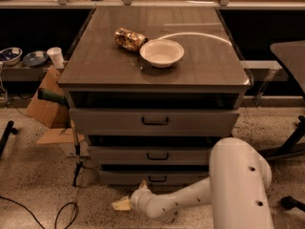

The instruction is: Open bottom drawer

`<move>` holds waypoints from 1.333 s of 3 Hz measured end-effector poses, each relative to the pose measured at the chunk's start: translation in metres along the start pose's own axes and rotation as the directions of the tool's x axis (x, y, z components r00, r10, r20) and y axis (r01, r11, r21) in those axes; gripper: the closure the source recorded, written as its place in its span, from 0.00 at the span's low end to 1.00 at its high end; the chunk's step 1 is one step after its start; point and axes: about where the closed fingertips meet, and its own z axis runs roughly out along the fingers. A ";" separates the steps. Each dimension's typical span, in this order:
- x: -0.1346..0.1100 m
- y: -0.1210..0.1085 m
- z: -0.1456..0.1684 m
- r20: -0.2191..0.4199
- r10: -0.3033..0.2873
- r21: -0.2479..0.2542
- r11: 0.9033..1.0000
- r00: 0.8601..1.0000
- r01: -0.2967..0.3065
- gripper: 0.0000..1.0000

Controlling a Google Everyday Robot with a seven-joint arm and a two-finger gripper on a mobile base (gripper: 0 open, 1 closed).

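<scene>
The bottom drawer [116, 177] has a dark gap [124, 168] between it and the middle drawer, so I expect the bottom drawer to slide straight out alone when I pull.
The bottom drawer [128, 177] is the slimmest grey front at the foot of the cabinet, with a small black bar handle [157, 179] at its centre. It sits nearly flush under the middle drawer [119, 155]. My white arm reaches from the lower right down to the floor. My gripper [121, 203] is low, in front of the cabinet, below and to the left of the bottom handle and apart from it. One pale fingertip [143, 183] points up toward the drawer front.
A top drawer [105, 120] is the tallest front. A white bowl [161, 52] and a crumpled snack bag [128, 38] lie on the cabinet top [95, 66]. Cardboard boxes [45, 99], a cup [55, 57] and cables [71, 209] are at the left. A chair base [290, 151] is at the right.
</scene>
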 end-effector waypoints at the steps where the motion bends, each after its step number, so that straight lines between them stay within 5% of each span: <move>1: -0.019 -0.022 -0.008 0.087 0.030 0.088 0.995 0.996 -0.037 0.04; 4: -0.045 -0.042 -0.002 0.156 0.111 0.150 0.979 0.982 -0.135 0.73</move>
